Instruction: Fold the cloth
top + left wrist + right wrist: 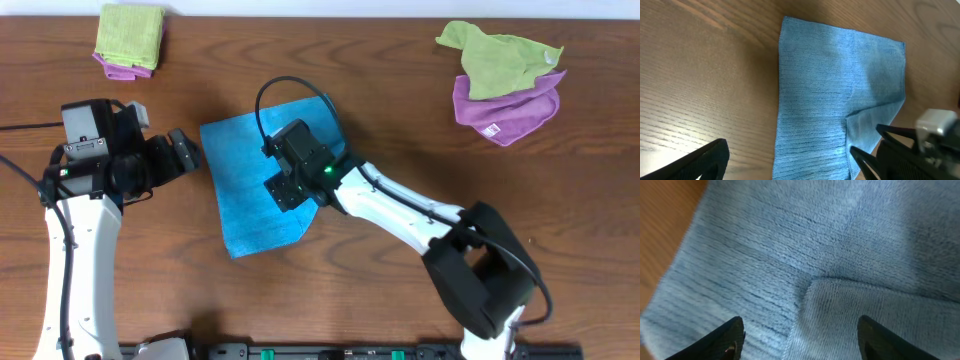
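Observation:
My right gripper should pinch the flap's edge [802, 307] and pull the corner out flat before folding, because one corner of the cloth [867, 125] is folded over onto itself.
The cloth [240, 195] is sky blue and lies flat on the wooden table, left of centre, with one corner doubled over onto itself [875, 117]. My right gripper [284, 188] hovers low over the cloth's right half. Its jaws stand open astride the edge of the turned-over flap [865, 315], pinching nothing; blue fabric [790, 255] fills the right wrist view around the right gripper [800, 337]. My left gripper [186, 152] is open just off the cloth's left edge. In the left wrist view the left gripper [787, 160] frames the cloth [830, 80], with the right gripper's body [930, 145] at the lower right.
A folded green cloth on a purple one [130, 38] lies at the back left. A crumpled green cloth on a purple cloth [500, 80] sits at the back right. The right arm [420, 215] crosses the table's front right.

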{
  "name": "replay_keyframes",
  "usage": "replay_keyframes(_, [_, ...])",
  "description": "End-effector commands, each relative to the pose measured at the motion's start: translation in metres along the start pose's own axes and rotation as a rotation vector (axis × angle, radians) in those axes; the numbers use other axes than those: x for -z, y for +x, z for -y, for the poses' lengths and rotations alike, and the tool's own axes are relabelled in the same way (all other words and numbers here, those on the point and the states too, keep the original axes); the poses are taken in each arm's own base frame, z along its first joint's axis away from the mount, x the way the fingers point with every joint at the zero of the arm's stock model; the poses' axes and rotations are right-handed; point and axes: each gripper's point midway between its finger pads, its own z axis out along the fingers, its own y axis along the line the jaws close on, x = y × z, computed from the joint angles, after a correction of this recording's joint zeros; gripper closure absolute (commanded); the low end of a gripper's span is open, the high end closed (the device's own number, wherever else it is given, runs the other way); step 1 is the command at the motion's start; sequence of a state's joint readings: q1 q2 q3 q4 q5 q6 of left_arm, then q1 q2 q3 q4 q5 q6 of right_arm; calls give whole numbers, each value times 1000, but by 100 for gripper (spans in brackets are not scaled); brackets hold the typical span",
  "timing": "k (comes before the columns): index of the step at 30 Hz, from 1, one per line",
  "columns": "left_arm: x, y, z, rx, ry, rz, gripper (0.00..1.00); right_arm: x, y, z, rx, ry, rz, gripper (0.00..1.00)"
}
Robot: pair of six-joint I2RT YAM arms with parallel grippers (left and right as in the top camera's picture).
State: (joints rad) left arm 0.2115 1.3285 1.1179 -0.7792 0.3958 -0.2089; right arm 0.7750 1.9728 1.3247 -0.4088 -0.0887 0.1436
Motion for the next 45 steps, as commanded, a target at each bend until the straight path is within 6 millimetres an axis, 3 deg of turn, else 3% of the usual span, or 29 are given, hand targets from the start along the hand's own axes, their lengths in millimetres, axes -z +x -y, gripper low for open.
replay_keyframes(1, [0,3,1,-9,14,-7,5,-15,8,2,12,15,-27,30])
replay_keyframes(7, [0,3,1,-9,14,-7,5,-27,16,4,11,18,-51,46])
replay_keyframes(18, [0,3,2,-1,18,-8,5,-41,28,8,9,31,-87,57])
replay_keyframes(21, [0,3,2,2,18,-8,5,-42,29,9,-3,33,-90,77])
replay_keyframes(27, [0,3,1,1,17,-7,5,-28,17,13,-13,51,-111,90])
replay_keyframes(29, [0,2,1,0,15,-6,5,-20,9,13,-19,55,-122,99])
replay_keyframes(36, [0,2,-4,-2,-15,0,5,14,-17,23,-35,110,-146,99])
replay_keyframes(42, [-9,6,-13,5,-46,-15,5,43,-23,40,-36,215,-194,99])
replay_keyframes(43, [-13,8,-15,8,-46,-20,5,46,-20,42,-34,222,-214,92])
replay_keyframes(45, [-19,11,-17,16,-44,-35,5,51,-7,45,-42,223,-270,48])
